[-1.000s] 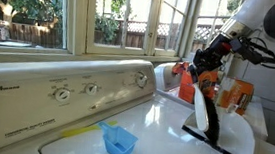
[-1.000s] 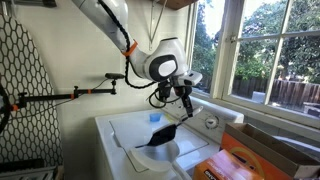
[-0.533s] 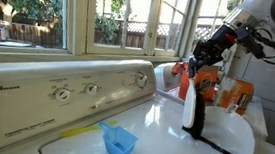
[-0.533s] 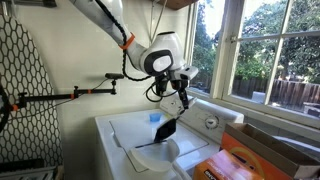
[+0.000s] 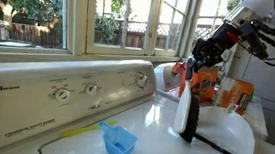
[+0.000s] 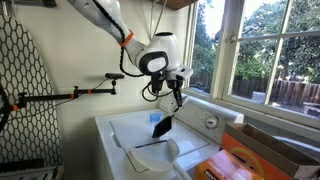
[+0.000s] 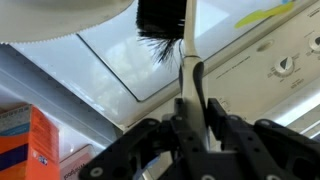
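Observation:
I should lift the brush with my gripper and put it down in the white pan [image 5: 229,132], because the brush's black bristle head [image 5: 191,120] hangs low next to the white pan's black strip.
My gripper [image 5: 201,57] [image 6: 176,97] is shut on the white handle of a brush [image 5: 183,106]. The brush hangs nearly straight down over the white washer top [image 5: 153,124]. Its black bristle head [image 6: 162,125] is low, just above a white pan-like piece [image 6: 152,158] with a thin black strip [image 5: 222,147] along it. In the wrist view the handle [image 7: 189,90] runs between my jaws [image 7: 193,125] up to the black bristles [image 7: 160,35].
A small blue scoop [image 5: 119,142] [image 6: 155,117] and a yellow strip [image 5: 77,132] lie on the washer top. An orange detergent box [image 5: 205,86] and another orange box [image 5: 237,96] [image 6: 250,160] stand nearby. The control panel with knobs [image 5: 76,90] backs onto windows.
My gripper has risen and shifted toward the control panel. The brush has swung from a slant to nearly upright, its bristle head lifted off the white pan.

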`<state>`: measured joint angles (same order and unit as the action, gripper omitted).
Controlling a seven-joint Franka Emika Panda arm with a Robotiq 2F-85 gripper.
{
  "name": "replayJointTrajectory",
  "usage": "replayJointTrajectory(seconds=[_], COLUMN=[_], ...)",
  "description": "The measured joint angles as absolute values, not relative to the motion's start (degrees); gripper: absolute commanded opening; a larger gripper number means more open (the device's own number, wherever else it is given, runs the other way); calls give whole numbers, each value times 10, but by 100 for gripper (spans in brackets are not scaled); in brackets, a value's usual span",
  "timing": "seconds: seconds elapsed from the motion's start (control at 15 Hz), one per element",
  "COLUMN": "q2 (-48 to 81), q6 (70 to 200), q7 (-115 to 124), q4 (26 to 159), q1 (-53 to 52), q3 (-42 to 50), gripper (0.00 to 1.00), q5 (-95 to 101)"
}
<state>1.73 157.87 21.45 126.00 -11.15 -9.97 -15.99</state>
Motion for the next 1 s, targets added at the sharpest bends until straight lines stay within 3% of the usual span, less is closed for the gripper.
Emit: replayJointTrajectory(seconds=[1.0], q2=[3], q6=[1549], q7=[286], q4=[1270], q1=[-93], q3=[-75], gripper=[7], q5=[-7])
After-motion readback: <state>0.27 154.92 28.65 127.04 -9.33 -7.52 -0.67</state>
